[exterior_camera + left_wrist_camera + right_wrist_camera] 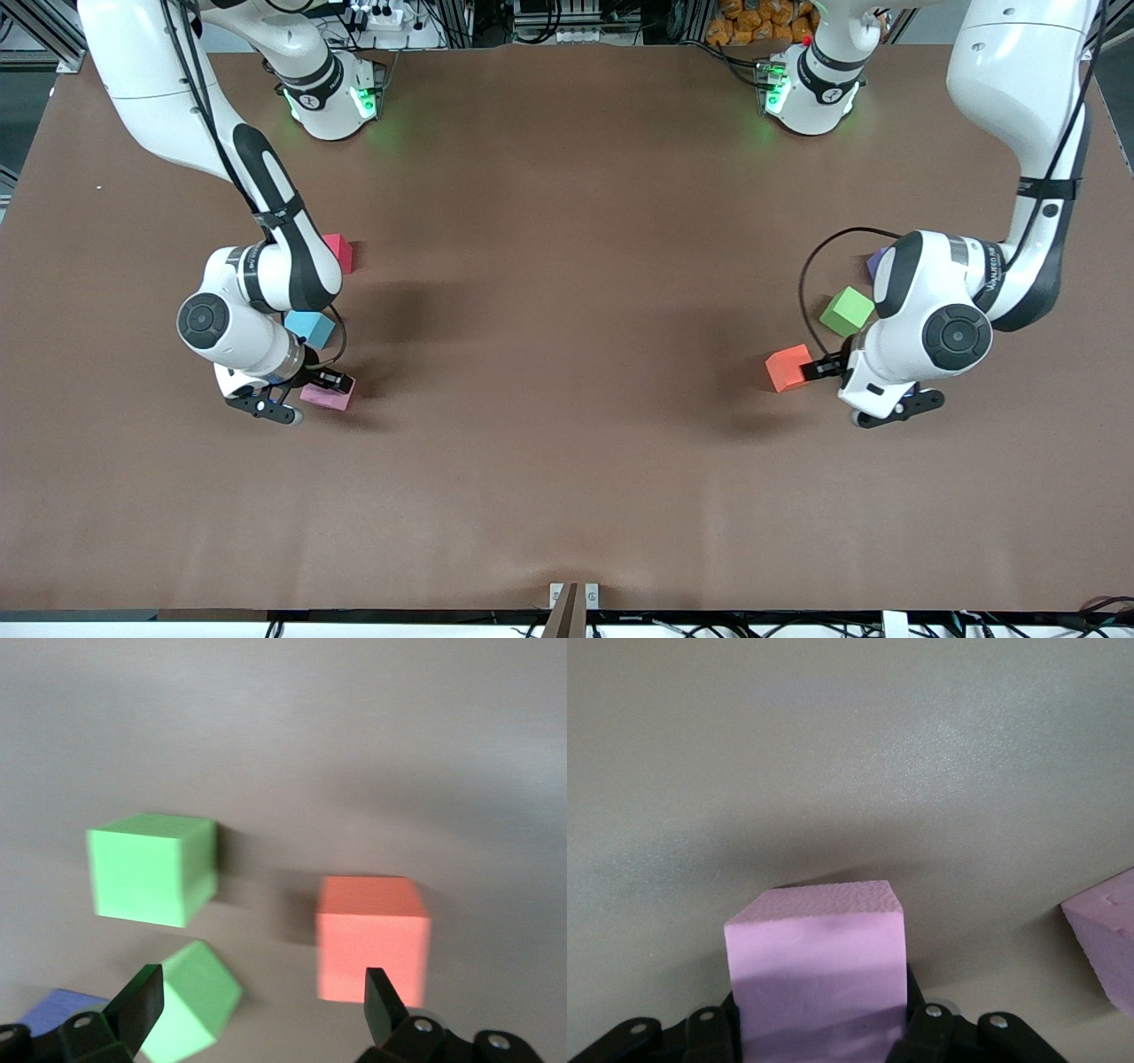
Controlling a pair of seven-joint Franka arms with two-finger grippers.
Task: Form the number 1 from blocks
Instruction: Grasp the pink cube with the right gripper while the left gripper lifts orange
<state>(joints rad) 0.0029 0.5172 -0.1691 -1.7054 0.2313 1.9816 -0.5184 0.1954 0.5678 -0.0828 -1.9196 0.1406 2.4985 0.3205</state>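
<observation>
The orange block [373,943] is in the way of my left gripper's finger, so next I move that finger around to the orange block's side away from the green blocks.
My right gripper [324,383] is shut on a pink block [330,398] that rests on the table toward the right arm's end. In the right wrist view the pink block [817,966] fills the gap, with the fingers [925,1028] pressed against its sides. A light blue block [310,328] and a red block [339,252] lie farther from the camera. My left gripper [826,366] is open, raised above the table near the orange block [788,368]. In the left wrist view a green block lies between the fingers of the left gripper [262,1005], with the orange block [372,937] and another green block [152,868] [193,1003] ahead.
A green block [847,311] lies farther from the camera than the orange one. A purple cube [877,260] peeks out from under the left arm, and the purple cube [60,1010] also shows by a finger. The corner of another pink block [1107,939] shows in the right wrist view.
</observation>
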